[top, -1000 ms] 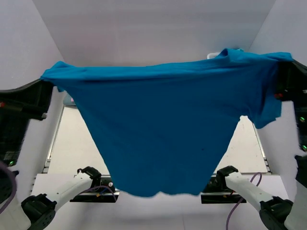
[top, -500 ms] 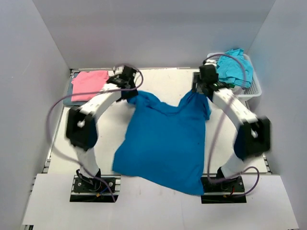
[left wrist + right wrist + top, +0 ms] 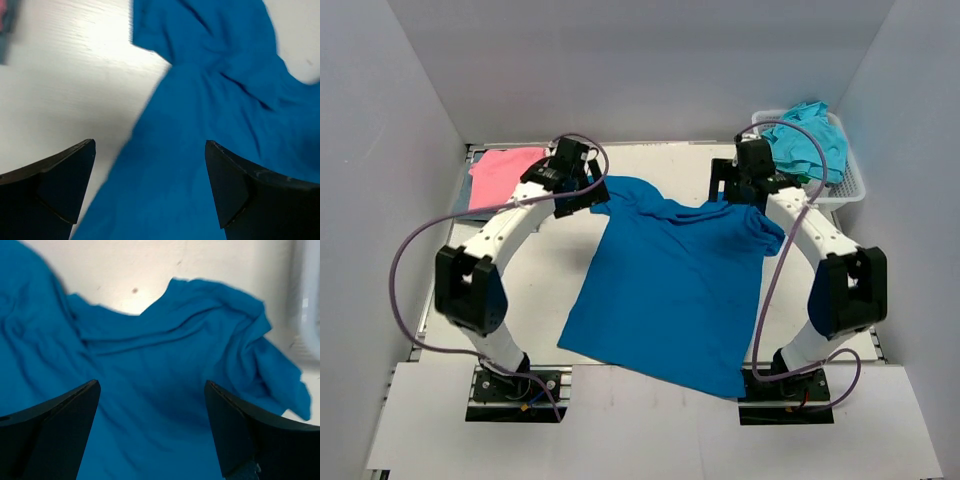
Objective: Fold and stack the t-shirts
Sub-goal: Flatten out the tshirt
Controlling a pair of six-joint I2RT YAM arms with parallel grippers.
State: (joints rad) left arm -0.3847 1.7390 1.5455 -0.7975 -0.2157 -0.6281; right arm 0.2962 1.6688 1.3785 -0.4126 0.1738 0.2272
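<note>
Next, my left gripper will drag the royal-blue t-shirt's near left corner outward to turn the shirt before the fold, as its bottom hem reaches past the near edge of the table.
A large royal-blue t-shirt (image 3: 670,290) lies spread on the table, collar and shoulders toward the far side, its hem near the arm bases. My left gripper (image 3: 586,193) hovers open over the shirt's left shoulder; in the left wrist view the blue cloth (image 3: 210,100) lies below the left gripper (image 3: 150,150), with nothing between its fingers. My right gripper (image 3: 734,190) is open above the right shoulder, and the right wrist view shows rumpled blue cloth (image 3: 160,355) under the right gripper (image 3: 150,385). A pink t-shirt (image 3: 505,170) lies folded at the back left. A turquoise t-shirt (image 3: 808,140) sits in the basket.
The white lattice basket (image 3: 850,188) stands at the back right corner, close to the right arm. White walls close in the table on the left, right and back. Both arms' cables loop out over the table sides.
A second ago the blue t-shirt hung stretched between both shut grippers, filling the view. It has since dropped flat onto the table, and both grippers have opened and let go.
</note>
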